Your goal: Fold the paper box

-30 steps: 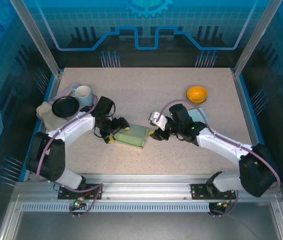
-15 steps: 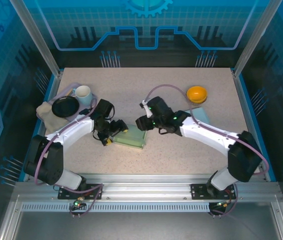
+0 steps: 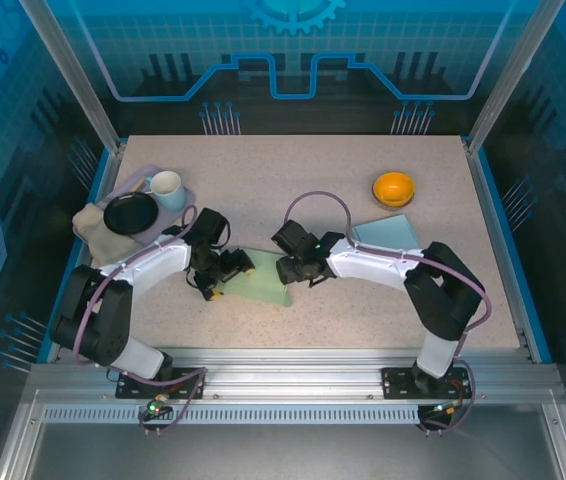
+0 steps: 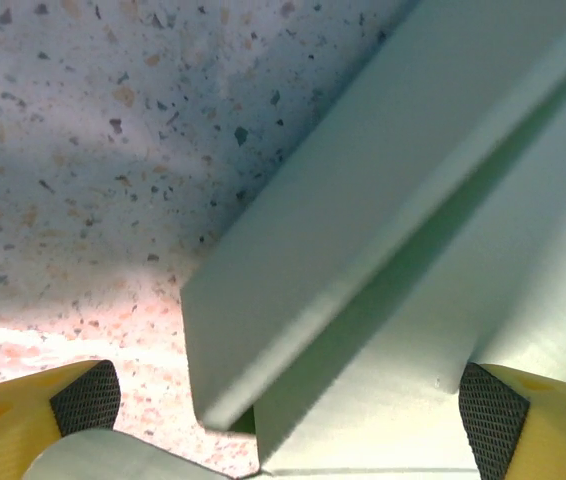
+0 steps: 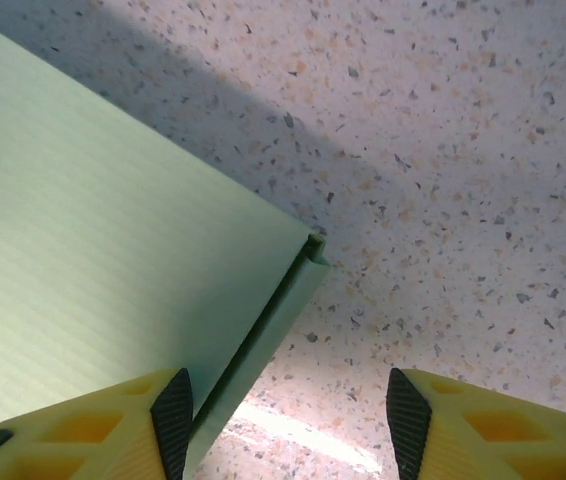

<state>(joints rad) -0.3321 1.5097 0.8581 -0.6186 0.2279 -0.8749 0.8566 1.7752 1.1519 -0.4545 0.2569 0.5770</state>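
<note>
My left gripper needs to have the box [image 3: 261, 284] turned square to it before I fold the box's flaps, because the paper box's folded side [image 4: 313, 270] slants across its fingers.
The pale green paper box [image 3: 263, 280] lies low at the table's middle, between both arms. My left gripper [image 3: 227, 270] sits at its left edge, open. In the left wrist view the box's folded flaps [image 4: 383, 200] spread ahead of the left gripper [image 4: 288, 410], with the right pad [image 4: 488, 420] over the paper. My right gripper [image 3: 291, 270] is at the box's right edge. In the right wrist view the right gripper [image 5: 290, 410] is open, and the box's folded rim [image 5: 263, 320] runs beside its left pad [image 5: 171, 405], with bare table between the jaws.
An orange bowl [image 3: 394, 187] and a light blue sheet [image 3: 388, 233] lie at the right rear. At the left rear, close to my left arm, stand a white mug [image 3: 167, 187], a black bowl [image 3: 129, 213] and a beige cloth [image 3: 91, 225].
My right gripper has swung left and come down at the box's right edge. The box looks flatter and has shifted slightly left. The left gripper has hardly moved.
</note>
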